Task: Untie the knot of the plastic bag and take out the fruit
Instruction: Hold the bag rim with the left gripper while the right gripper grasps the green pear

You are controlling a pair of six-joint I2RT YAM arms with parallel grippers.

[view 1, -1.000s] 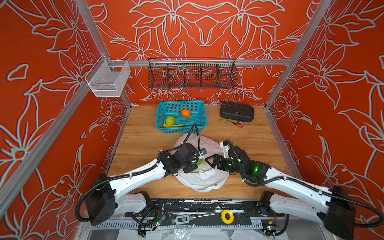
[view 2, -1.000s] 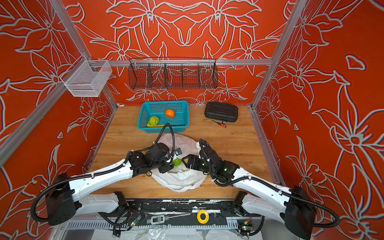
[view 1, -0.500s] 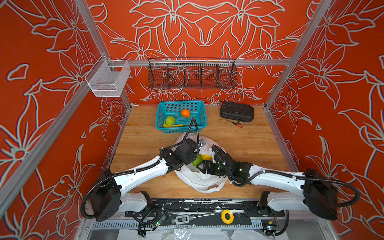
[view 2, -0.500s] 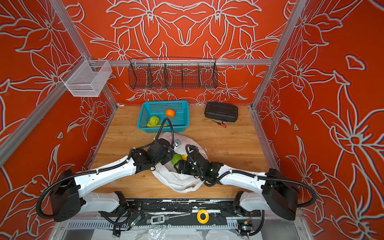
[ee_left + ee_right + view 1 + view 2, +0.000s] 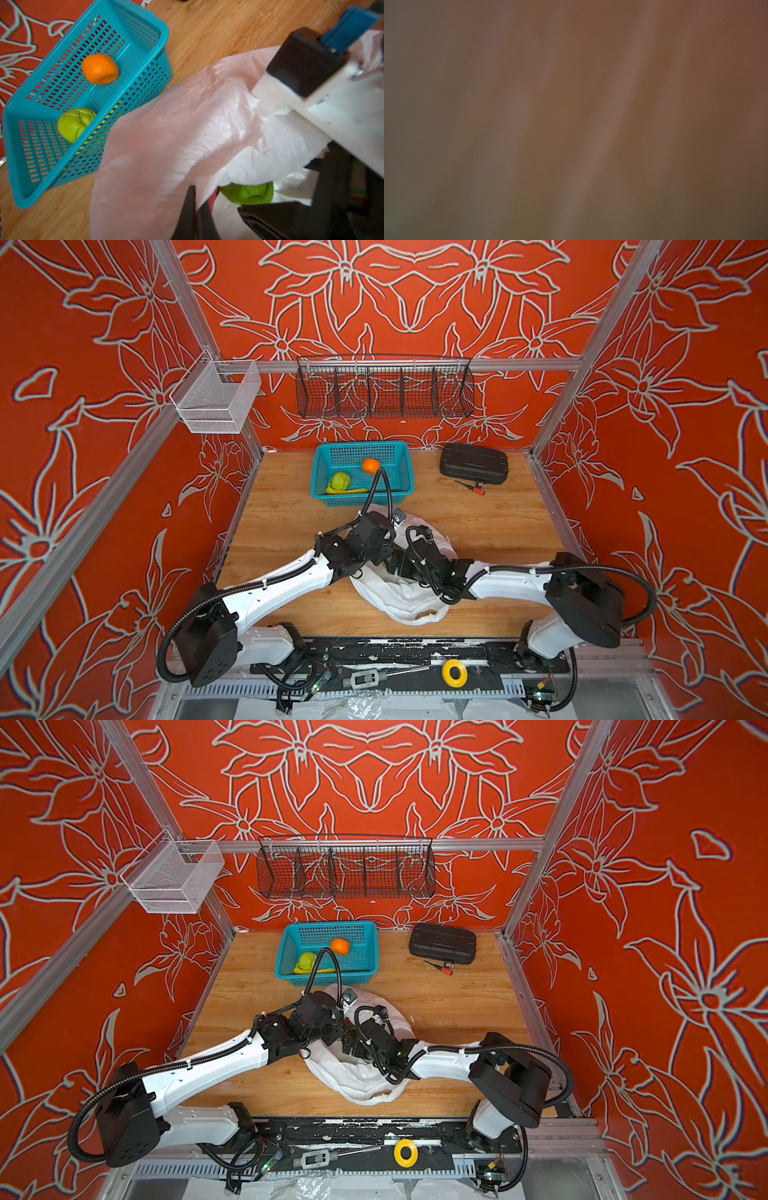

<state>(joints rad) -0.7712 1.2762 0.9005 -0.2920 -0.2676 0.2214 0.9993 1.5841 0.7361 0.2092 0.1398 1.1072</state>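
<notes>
Next, I pull the green fruit out with my right gripper, because my left gripper is busy holding the bag's rim up.
The white plastic bag lies crumpled at the table's front middle, with both arms meeting over its mouth. In the left wrist view my left gripper is shut on the plastic bag's rim film and holds it up. Under that lifted edge sit a green fruit and a red sliver of another fruit. My right gripper reaches into the bag's mouth, its fingers hidden. Blurred film fills the right wrist view. The knot is out of view.
A teal basket behind the bag holds an orange, a pale green fruit and a banana. A black case and a small screwdriver lie back right. Wire baskets hang on the back wall.
My left gripper has shut on the bag's rim. The right gripper has moved left into the bag's mouth, and the arms now cover the green fruit in the top views.
</notes>
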